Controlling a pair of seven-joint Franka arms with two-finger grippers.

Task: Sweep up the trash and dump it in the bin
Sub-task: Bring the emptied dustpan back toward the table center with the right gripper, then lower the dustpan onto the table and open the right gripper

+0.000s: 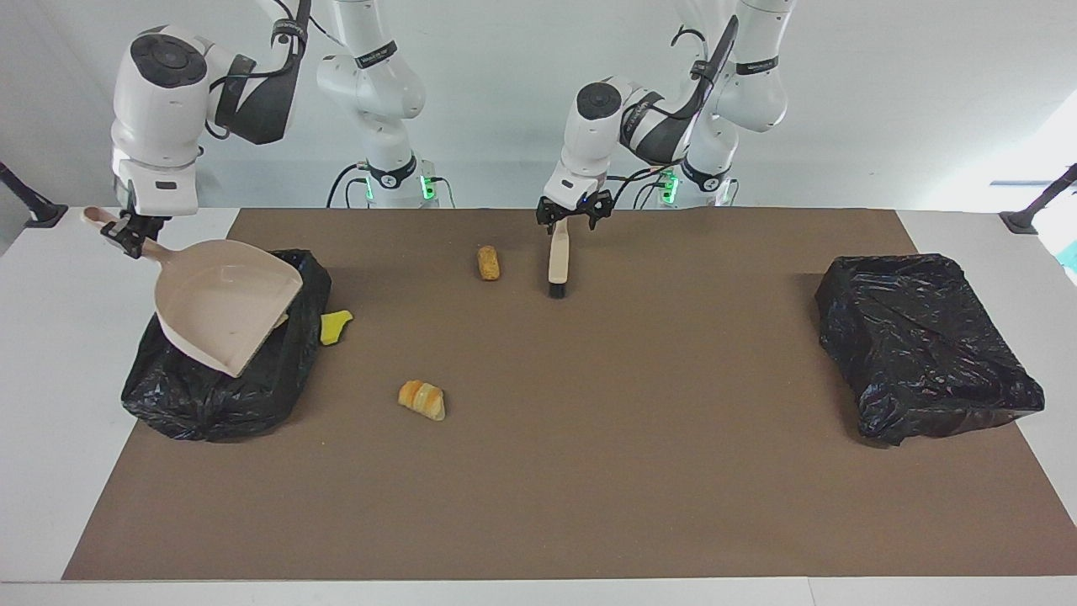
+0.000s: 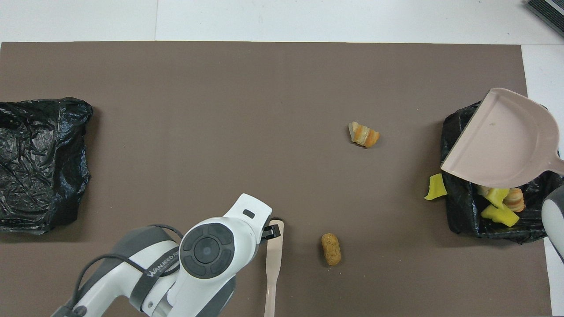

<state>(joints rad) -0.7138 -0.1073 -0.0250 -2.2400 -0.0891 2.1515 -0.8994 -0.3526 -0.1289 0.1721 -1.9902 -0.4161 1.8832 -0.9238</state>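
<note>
I should expect another pastry chunk to be hidden under the beige dustpan, because a pale sliver sticks out below the dustpan's rim beside the yellow wedges.
My right gripper is shut on the handle of the beige dustpan, which hangs empty and tilted over the black-lined bin at the right arm's end. Yellow wedges and a pastry lie in that bin, partly covered by the dustpan. On the mat lie a yellow wedge beside the bin, a croissant and a brown cork-shaped roll. My left gripper stands open just above the handle of the brush, which lies flat beside the roll.
A second black-lined bin sits at the left arm's end of the brown mat. In the overhead view the left arm's wrist covers the mat beside the brush.
</note>
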